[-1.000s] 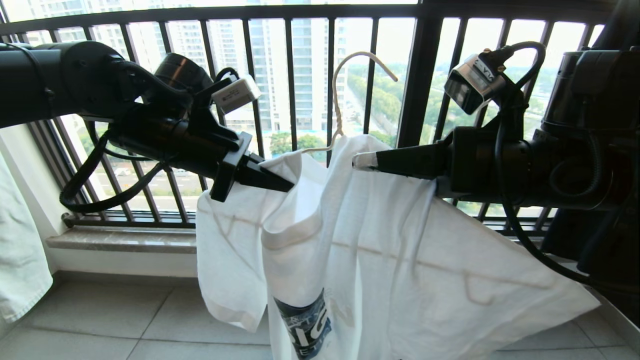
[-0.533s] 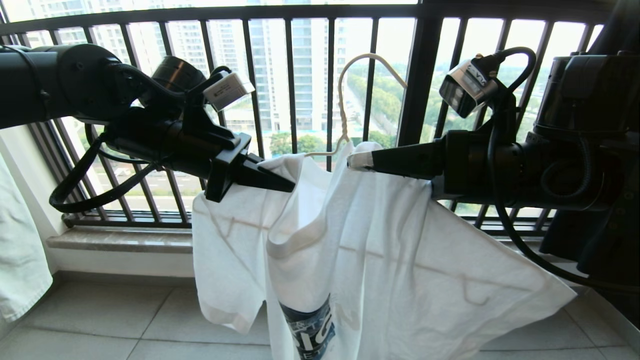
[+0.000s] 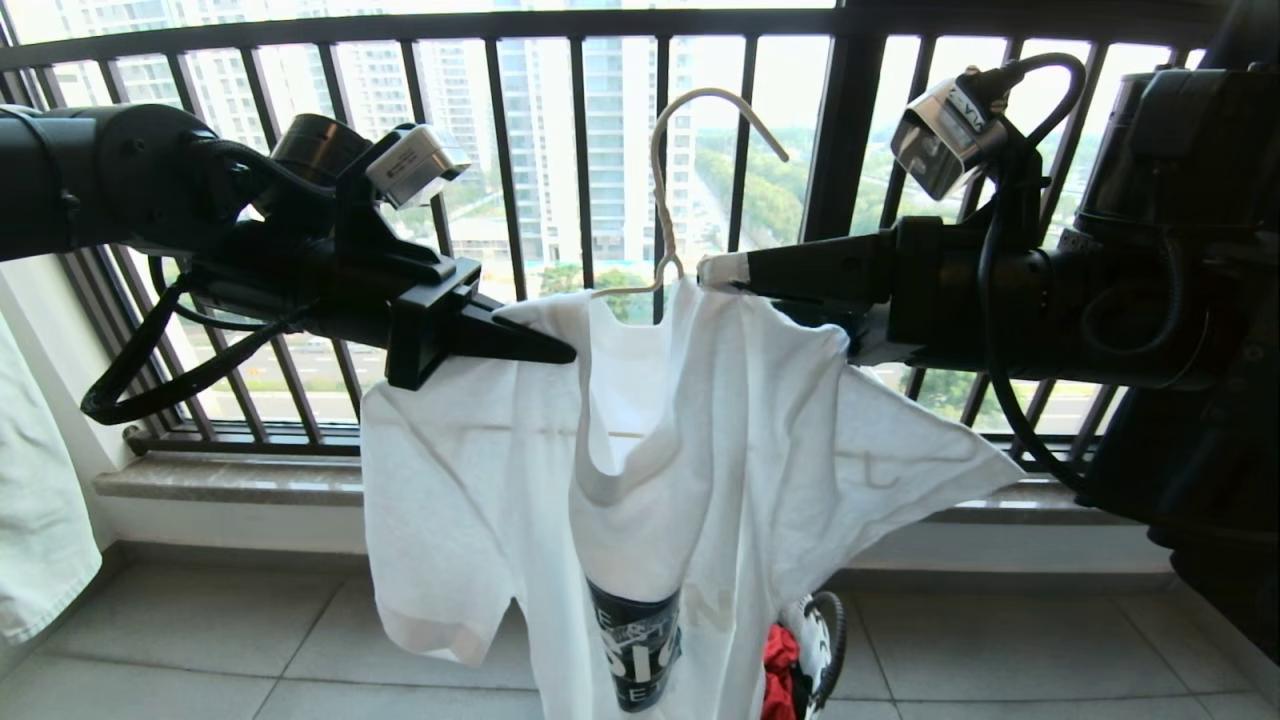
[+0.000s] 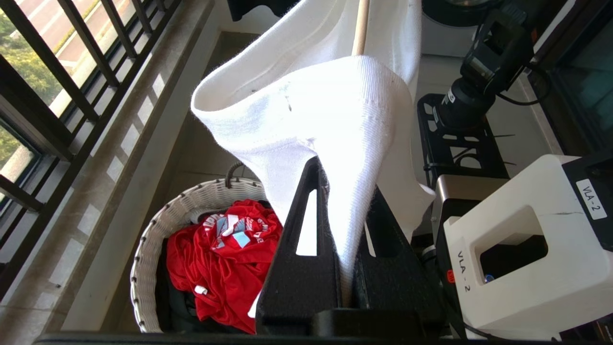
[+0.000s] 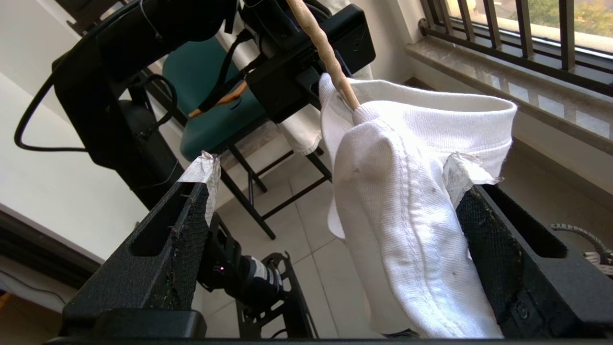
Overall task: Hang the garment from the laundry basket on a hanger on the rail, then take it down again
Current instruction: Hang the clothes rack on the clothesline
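Observation:
I expect the white garment (image 3: pixel 720 480) to stay spread on the hanger when I lift with my left gripper, because the hanger's bar (image 3: pixel 510 428) shows through the cloth.
The white garment (image 3: pixel 700 450) with a dark blue chest logo hangs in mid-air before the window railing, draped over the thin cream hanger (image 3: pixel 668 150), whose hook sticks up free. My left gripper (image 3: pixel 565 352) is shut on the collar edge at the shirt's left shoulder; the cloth runs down between its fingers (image 4: pixel 345 182). My right gripper (image 3: pixel 740 290) stands wide open at the other shoulder (image 5: pixel 337 177). The folded cloth lies against one of its fingers (image 5: pixel 479 211), and the hanger's neck (image 5: pixel 325 52) comes out above. Below is the laundry basket (image 4: pixel 158 239). The rail is out of view.
A red garment (image 4: pixel 215 258) lies in the basket, also showing under the shirt's hem (image 3: pixel 780 665). The black barred window railing (image 3: pixel 580 150) and stone sill (image 3: pixel 230 480) are behind. A pale cloth (image 3: pixel 40 540) hangs at the far left. A teal chair (image 5: pixel 206 81) stands behind the left arm.
My right gripper has opened and let go of the shirt; the right sleeve has dropped and now hangs shorter. The left gripper rose and shifted left with the collar. The basket now shows below.

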